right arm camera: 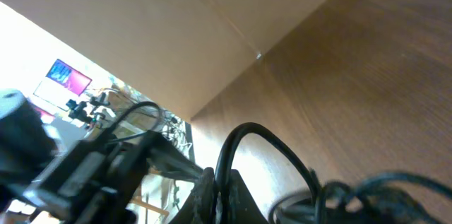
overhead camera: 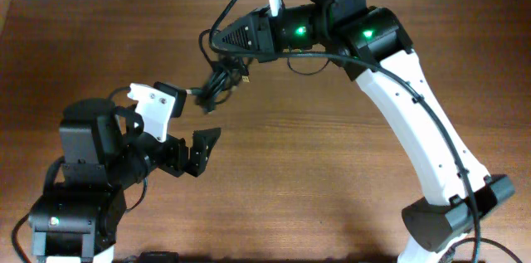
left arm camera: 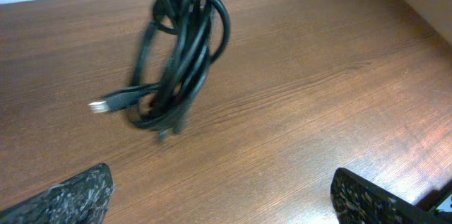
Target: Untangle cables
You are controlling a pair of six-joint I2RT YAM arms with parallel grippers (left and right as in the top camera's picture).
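The robot's right gripper has the knotted bundle (overhead camera: 222, 79) hanging by a top loop, so next the left gripper takes the lower loops (overhead camera: 208, 99) before the right gripper opens.
The cables (overhead camera: 219, 82) are a knotted bundle of thin black cords hanging from my right gripper (overhead camera: 217, 45), which is shut on a loop at the top. In the left wrist view the bundle (left arm camera: 176, 61) dangles with its lower loops well above the wooden table, and a metal-tipped plug (left arm camera: 99, 104) sticks out to the left. In the right wrist view a black cord (right arm camera: 233, 153) runs between the shut fingers (right arm camera: 220, 194). My left gripper (overhead camera: 199, 152) is open and empty, high over the table, below the bundle in the overhead view.
The brown wooden table (overhead camera: 332, 155) fills the view. The right arm's white link (overhead camera: 423, 130) crosses the right side. A thicker black arm cable (overhead camera: 232, 6) loops near the right wrist. A white surface lies beyond the table's far edge.
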